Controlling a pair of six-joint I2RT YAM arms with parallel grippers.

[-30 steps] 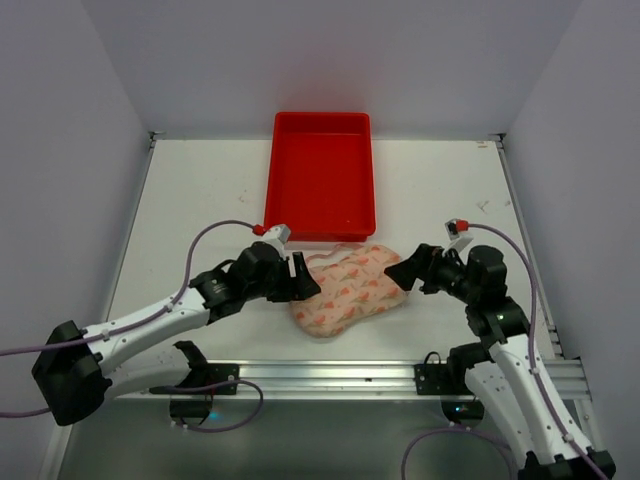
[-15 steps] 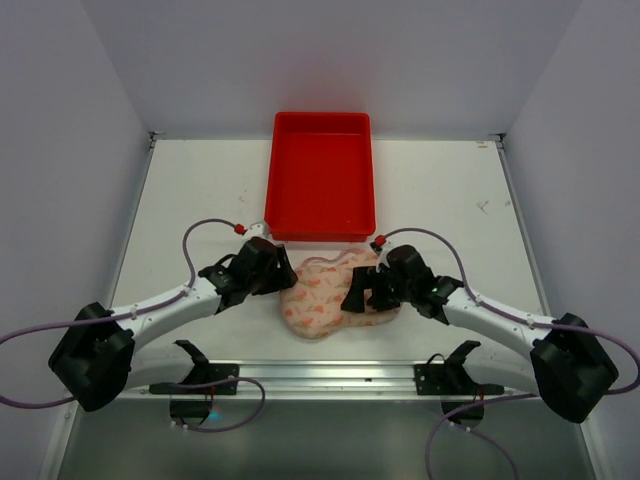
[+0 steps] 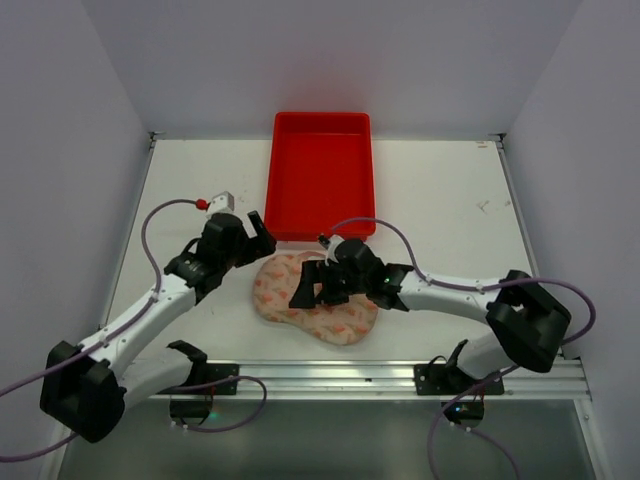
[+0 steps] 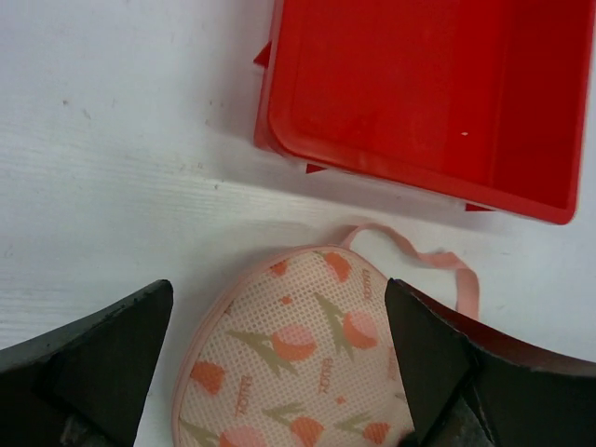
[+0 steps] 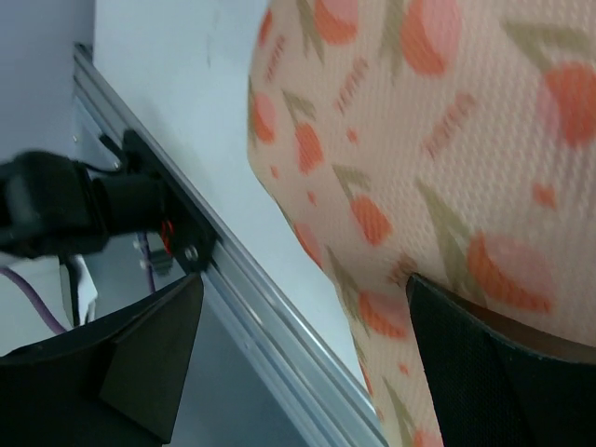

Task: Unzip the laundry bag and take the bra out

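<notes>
The laundry bag [image 3: 345, 325] is lying flat and its zip is hidden. My left gripper should move back, grip the bag's near edge [image 3: 285, 319] and raise it toward my right gripper.
The laundry bag [image 3: 318, 302], cream-pink with an orange-red print, lies flat in front of the red tray; its zip does not show. My left gripper [image 3: 257, 236] is open just left of the bag's far-left end. In the left wrist view the bag's rounded end [image 4: 298, 358] and its pink loop [image 4: 436, 264] lie between my open fingers [image 4: 102, 368]. My right gripper [image 3: 312, 285] is open over the bag's middle. In the right wrist view one finger [image 5: 507, 372] presses on the bag [image 5: 419, 140]. The bra is hidden.
The red tray [image 3: 322, 175] stands at the back centre, its near rim [image 4: 410, 182] close behind the bag. The metal rail [image 3: 330, 375] runs along the table's near edge and shows in the right wrist view [image 5: 242, 284] close to the bag.
The bag has slid left and turned. My right gripper has reached further left across it. My left gripper has drawn back to the bag's far-left end.
</notes>
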